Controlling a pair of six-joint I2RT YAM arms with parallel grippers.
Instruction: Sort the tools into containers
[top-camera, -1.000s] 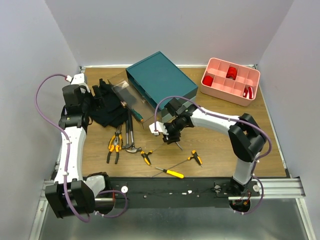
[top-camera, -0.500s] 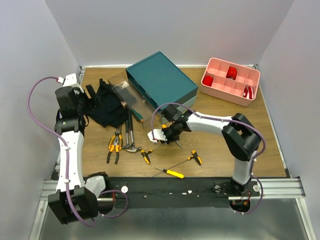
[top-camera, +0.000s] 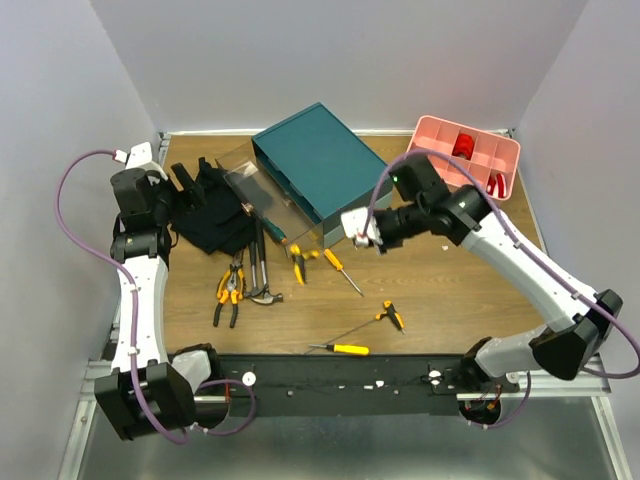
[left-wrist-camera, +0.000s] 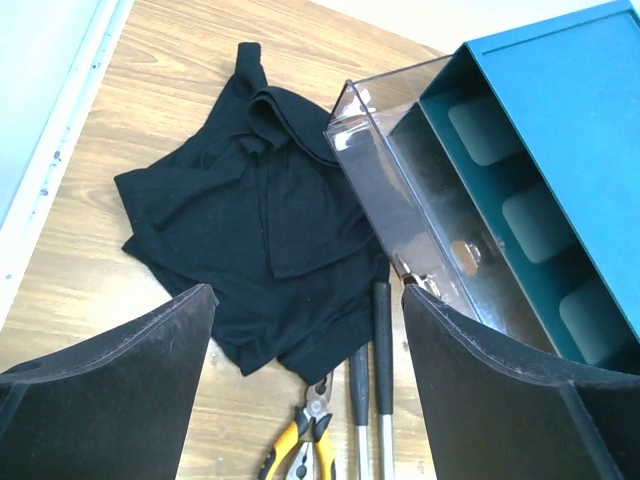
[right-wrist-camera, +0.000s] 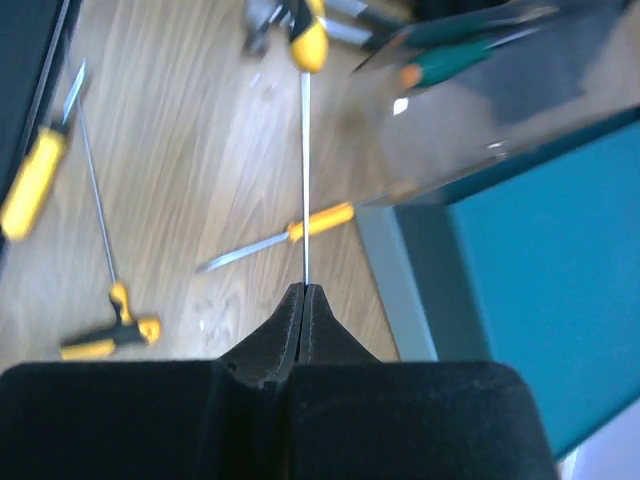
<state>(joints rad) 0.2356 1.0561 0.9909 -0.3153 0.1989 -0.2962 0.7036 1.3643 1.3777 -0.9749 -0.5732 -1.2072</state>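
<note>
The open clear drawer (top-camera: 256, 189) has room (top-camera: 280, 206) next to the green screwdriver. My right gripper should now move the yellow and black T-handle hex key until it hangs there, and then let go.
My right gripper (top-camera: 358, 238) (right-wrist-camera: 303, 291) is shut on the thin steel shaft of a yellow and black T-handle hex key. It holds the hex key off the table, next to the front corner of the teal container (top-camera: 320, 160) (right-wrist-camera: 540, 300). One clear drawer (top-camera: 255, 195) (left-wrist-camera: 400, 200) of the container is pulled out. An orange-handled screwdriver (top-camera: 335, 264) (right-wrist-camera: 318, 220) lies below. My left gripper (top-camera: 185, 185) (left-wrist-camera: 307, 292) hangs open over the black cloth. Pliers (top-camera: 230, 290) (left-wrist-camera: 305, 440) and two hammers (top-camera: 260, 270) (left-wrist-camera: 380, 330) lie beside the cloth.
The black cloth (top-camera: 215, 210) (left-wrist-camera: 260, 220) lies left of the drawer. A pink tray (top-camera: 440, 185) with red pieces stands at the back right. A T-handle hex key and a yellow screwdriver (top-camera: 345, 348) lie near the front edge.
My right gripper closed on the hex key's shaft, then rose and swung back and to the right toward the teal box. The small hex key near the front left its spot. The left arm barely moved.
</note>
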